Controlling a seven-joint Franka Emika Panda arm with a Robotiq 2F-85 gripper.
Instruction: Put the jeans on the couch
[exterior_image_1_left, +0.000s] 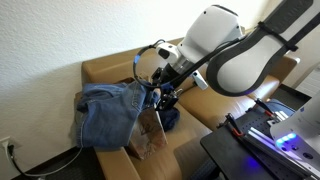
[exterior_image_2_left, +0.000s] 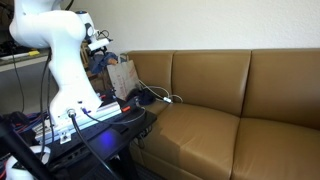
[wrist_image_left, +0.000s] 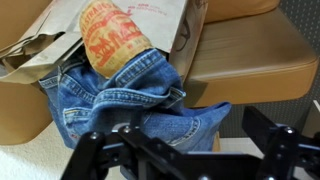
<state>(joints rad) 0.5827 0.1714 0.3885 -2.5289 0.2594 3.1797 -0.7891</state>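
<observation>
My open gripper is to one side of the bunched jeans (wrist_image_left: 120, 104), so next I back away, turn and come down over the denim (wrist_image_left: 152, 76) next to the paper bag.
The blue jeans (exterior_image_1_left: 105, 112) lie bunched at the end of the tan couch (exterior_image_1_left: 108, 68), draped against a brown paper bag (exterior_image_1_left: 150, 137). My gripper (exterior_image_1_left: 158, 97) hangs right beside the jeans' edge. In the wrist view the jeans (wrist_image_left: 120, 95) fill the middle, under the bag's red print (wrist_image_left: 110, 35). A fold of denim reaches between my gripper's fingers (wrist_image_left: 190, 138), which are spread wide and do not pinch it. In an exterior view the couch (exterior_image_2_left: 220, 90) stretches to the right, and part of the jeans shows below my gripper.
The paper bag (exterior_image_2_left: 122, 75) stands at the couch's end next to cables (exterior_image_2_left: 150, 97). A tan seat cushion (wrist_image_left: 245, 60) lies right of the jeans. A black stand with blue lights (exterior_image_1_left: 270, 130) holds my base. A wall socket and cord (exterior_image_1_left: 12, 150) are by the floor.
</observation>
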